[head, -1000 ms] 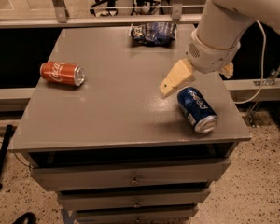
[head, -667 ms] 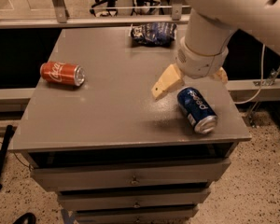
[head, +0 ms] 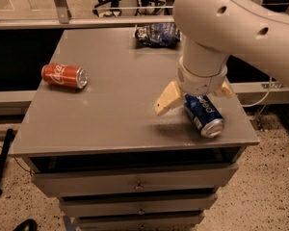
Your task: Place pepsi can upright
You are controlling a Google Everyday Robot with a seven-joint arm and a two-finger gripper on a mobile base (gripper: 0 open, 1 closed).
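Note:
My open fingers straddle the pepsi can's far end (head: 193,102). I should keep moving my gripper down until they are on either side of its body (head: 203,114), then close.
The pepsi can (head: 205,116), dark blue with white lettering and silver ends, lies on its side near the right front corner of the grey table (head: 115,114), its silver end pointing to the front. My gripper (head: 196,96) hangs just over the can's far end. Its tan fingers (head: 165,100) are spread wide, one to the left of the can and one at its right. The gripper is open and holds nothing. The white arm hides the can's far end.
A red cola can (head: 64,75) lies on its side at the table's left. A blue-and-white snack bag (head: 156,34) lies at the back edge. The table's right edge is close to the pepsi can. Drawers (head: 135,182) are below the front edge.
The arm has swung left and lowered, bringing the gripper from beyond the can to straddle its far end. The cans and the bag have not moved.

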